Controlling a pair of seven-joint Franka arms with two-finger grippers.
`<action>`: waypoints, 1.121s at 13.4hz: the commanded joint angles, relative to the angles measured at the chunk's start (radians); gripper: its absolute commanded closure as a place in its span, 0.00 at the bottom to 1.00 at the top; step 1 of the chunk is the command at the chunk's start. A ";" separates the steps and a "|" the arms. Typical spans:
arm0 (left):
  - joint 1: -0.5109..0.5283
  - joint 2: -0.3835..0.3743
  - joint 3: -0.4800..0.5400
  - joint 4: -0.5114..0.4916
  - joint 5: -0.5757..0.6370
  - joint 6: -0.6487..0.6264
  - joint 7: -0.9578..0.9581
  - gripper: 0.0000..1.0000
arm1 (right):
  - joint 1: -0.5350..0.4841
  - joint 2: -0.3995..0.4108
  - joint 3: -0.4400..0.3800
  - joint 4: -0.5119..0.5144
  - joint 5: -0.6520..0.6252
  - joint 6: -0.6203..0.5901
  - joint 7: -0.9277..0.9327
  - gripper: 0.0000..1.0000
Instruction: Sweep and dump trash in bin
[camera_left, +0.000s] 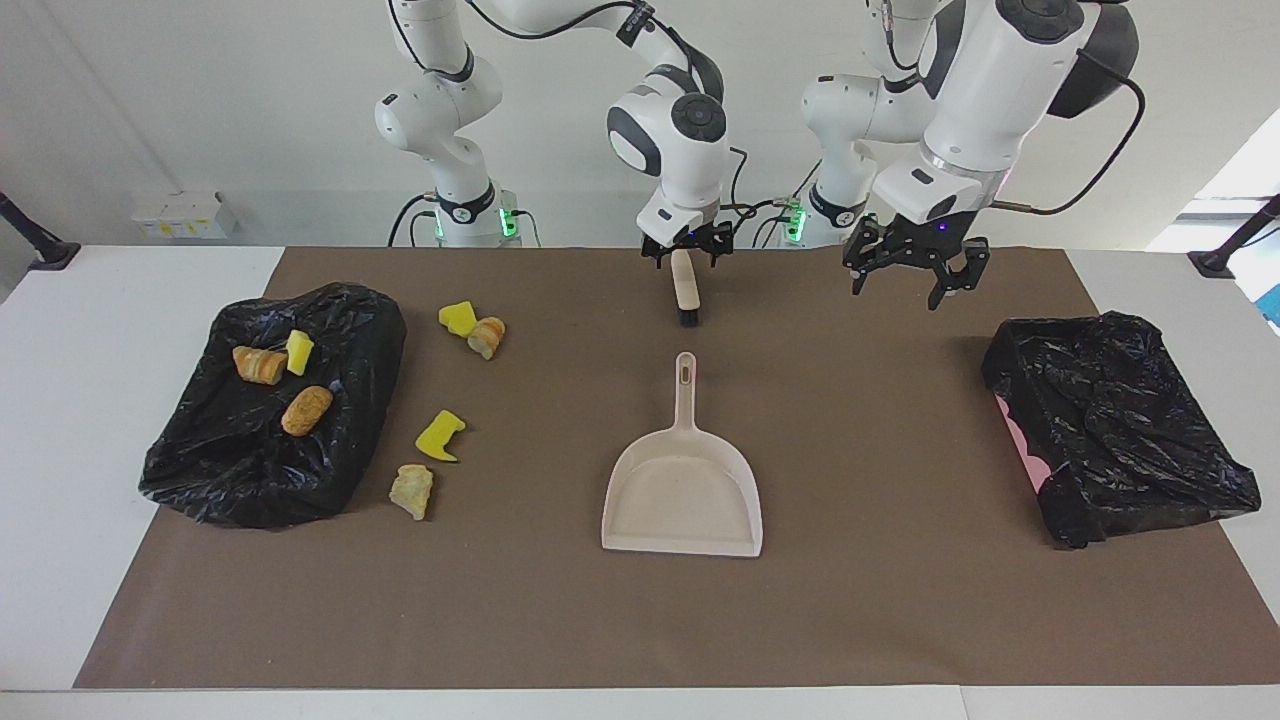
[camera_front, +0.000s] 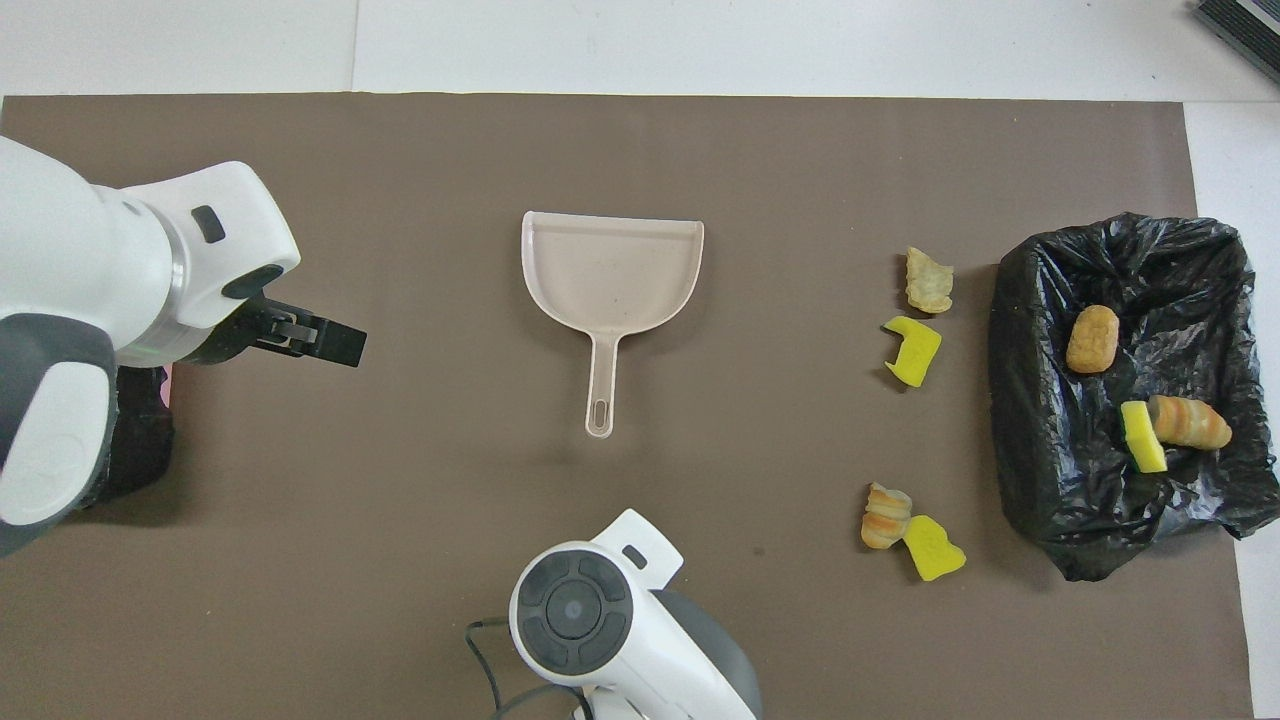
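Observation:
The beige brush (camera_left: 686, 288) runs straight through my right gripper's open fingers, so I go on moving back along the brush's handle before closing near the handle's end.
The trash is in small chunks. A yellow chunk (camera_left: 458, 318) and a tan chunk (camera_left: 487, 336) lie together on the brown mat. Another yellow chunk (camera_left: 440, 436) and tan chunk (camera_left: 412, 490) lie farther from the robots. Three more chunks (camera_left: 306, 410) lie in the black-bagged bin (camera_left: 250, 470) at the right arm's end. The beige dustpan (camera_left: 683, 490) lies mid-mat, free, handle toward the robots. My right gripper (camera_left: 686, 256) is open around the handle end of a beige brush (camera_left: 685, 290). My left gripper (camera_left: 905, 280) is open, in the air over bare mat.
A second black-bagged bin (camera_left: 1130, 420) with pink showing stands at the left arm's end. In the overhead view the left arm covers most of it (camera_front: 140, 440), and the right arm's hand (camera_front: 580, 610) hides the brush. The mat (camera_left: 880, 600) reaches near the table's edges.

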 joint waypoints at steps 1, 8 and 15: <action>-0.063 -0.001 0.015 -0.069 0.006 0.087 -0.007 0.00 | 0.059 -0.093 0.001 -0.130 0.068 0.054 0.024 0.00; -0.203 0.145 0.014 -0.069 0.006 0.230 -0.140 0.00 | 0.213 -0.077 0.002 -0.246 0.121 0.168 0.116 0.12; -0.295 0.280 0.010 -0.070 0.001 0.383 -0.305 0.00 | 0.215 -0.084 0.002 -0.262 0.121 0.177 0.133 0.34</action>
